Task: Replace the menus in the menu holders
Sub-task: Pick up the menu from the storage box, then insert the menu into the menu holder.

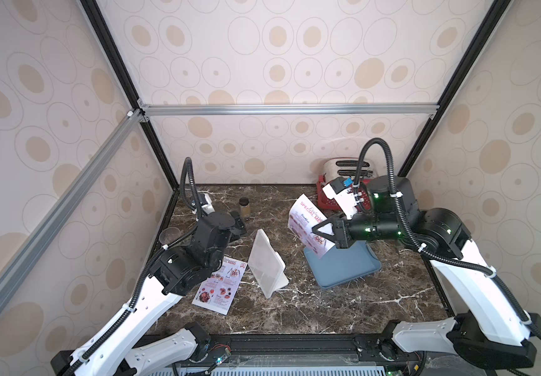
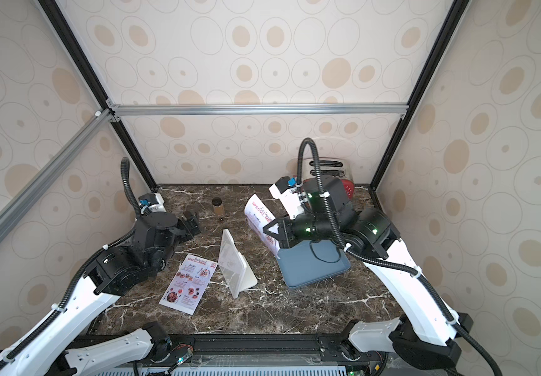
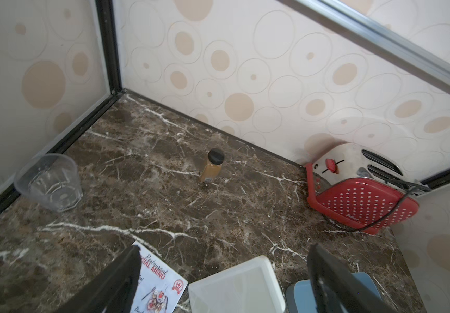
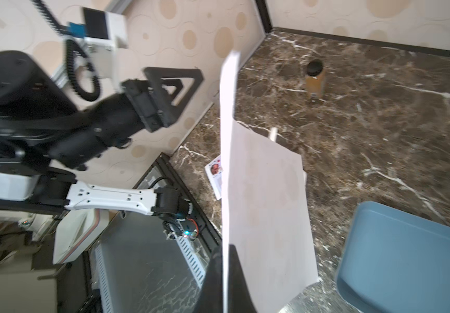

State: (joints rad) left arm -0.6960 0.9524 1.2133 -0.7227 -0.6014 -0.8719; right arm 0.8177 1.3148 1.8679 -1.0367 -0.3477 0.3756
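Note:
The menu (image 1: 305, 219) in my right gripper is tilted above the tray. Next, I turn it toward the menu holder (image 1: 266, 262) while my left gripper comes close to the holder with its fingers open.
One menu (image 1: 220, 286) (image 2: 189, 283) lies flat on the marble, printed side up, just left of the menu holder (image 1: 265, 263) (image 2: 231, 263). The holder is a whitish slanted stand with no print showing in it. My left gripper (image 1: 236, 224) (image 3: 223, 249) is open above the counter behind that sheet, with nothing between its fingers. My right gripper (image 1: 314, 231) (image 4: 225, 246) is shut on the right-hand edge of a second menu (image 1: 305, 215) (image 4: 261, 189), held upright in the air right of the holder, above the tray's far-left corner.
A grey-blue tray (image 1: 347, 267) (image 4: 408, 257) lies right of the holder. A small brown jar (image 1: 245, 206) (image 3: 213, 165) stands near the back. A clear cup (image 3: 47, 181) is by the left wall and a red-and-white toaster (image 3: 353, 184) in the back right corner.

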